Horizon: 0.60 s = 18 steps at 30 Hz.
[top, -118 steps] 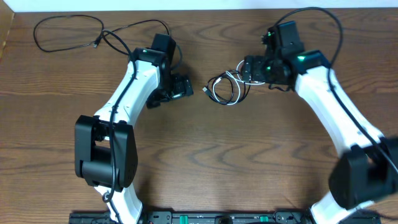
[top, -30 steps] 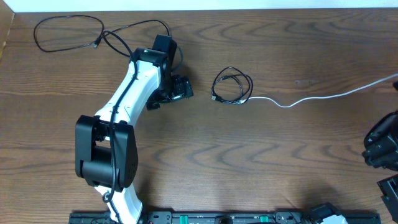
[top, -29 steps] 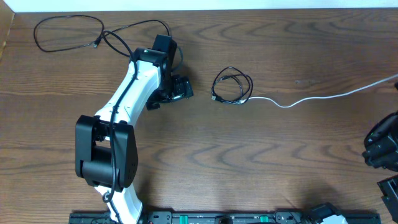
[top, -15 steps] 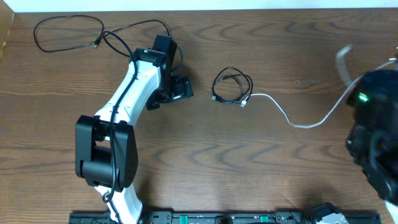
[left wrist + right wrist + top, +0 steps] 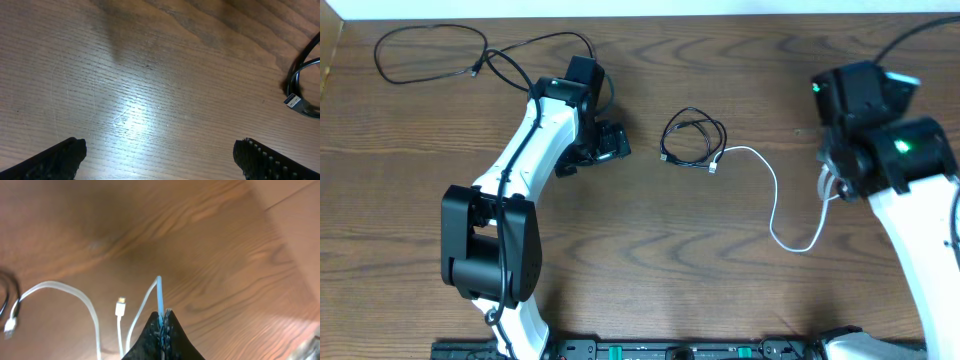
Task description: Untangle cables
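My right gripper should now move the white cable to the open wood before the black coil (image 5: pixel 720 212) and let go of it there, because its gripped end (image 5: pixel 828 186) hangs clear of the coil.
A small coil of black cable (image 5: pixel 695 138) lies at mid-table. The white cable (image 5: pixel 772 196) runs from its plug beside the coil, loops toward the front and rises to my right gripper (image 5: pixel 832 186). In the right wrist view that gripper (image 5: pixel 161 318) is shut on the white cable (image 5: pixel 159 295), with a white plug (image 5: pixel 120 306) lying below. My left gripper (image 5: pixel 611 142) stands open just left of the coil, empty. Its wrist view shows the spread fingertips (image 5: pixel 66 154) over bare wood and the coil's edge (image 5: pixel 303 75) at far right. Another black cable (image 5: pixel 428 52) lies spread out at the far left.
The left arm's own thick black cable (image 5: pixel 535 45) arcs near the table's far edge. A pale wall strip (image 5: pixel 620 8) borders the far edge. Bare wood fills the front half of the table.
My right arm swung back in over the table from the right, still gripping the white cable. That cable, earlier stretched straight rightward from the coil, now sags in a loop. The left arm stayed still.
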Each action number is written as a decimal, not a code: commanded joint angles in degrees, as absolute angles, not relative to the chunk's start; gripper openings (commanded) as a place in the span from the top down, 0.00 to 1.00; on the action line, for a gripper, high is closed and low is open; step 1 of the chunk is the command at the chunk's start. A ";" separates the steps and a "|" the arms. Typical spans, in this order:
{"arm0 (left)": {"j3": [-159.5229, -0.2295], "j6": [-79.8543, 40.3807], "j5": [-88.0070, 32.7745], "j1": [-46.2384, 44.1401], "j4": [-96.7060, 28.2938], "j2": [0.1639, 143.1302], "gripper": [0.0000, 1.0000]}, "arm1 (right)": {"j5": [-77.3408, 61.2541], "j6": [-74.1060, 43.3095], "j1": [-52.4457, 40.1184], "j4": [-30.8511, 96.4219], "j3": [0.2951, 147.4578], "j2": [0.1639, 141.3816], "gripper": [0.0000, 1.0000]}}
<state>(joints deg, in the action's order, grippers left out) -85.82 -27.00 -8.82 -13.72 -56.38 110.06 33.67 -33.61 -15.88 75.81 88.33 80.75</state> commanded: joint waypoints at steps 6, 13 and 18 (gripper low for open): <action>-85.54 -27.11 -8.29 -13.63 -56.49 109.47 0.00 | 10.57 -26.55 -15.64 77.23 88.38 88.20 0.99; -85.54 -27.11 -8.29 -13.63 -56.49 109.47 0.00 | -12.05 -17.04 -17.02 75.11 88.38 94.32 0.99; -85.54 -27.11 -8.29 -13.63 -56.49 109.47 0.00 | -20.25 -17.04 -19.84 71.53 88.38 97.89 0.99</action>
<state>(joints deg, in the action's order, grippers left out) -85.82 -27.00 -8.84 -13.72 -56.36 110.06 -10.24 -19.62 -17.96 72.55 88.33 96.60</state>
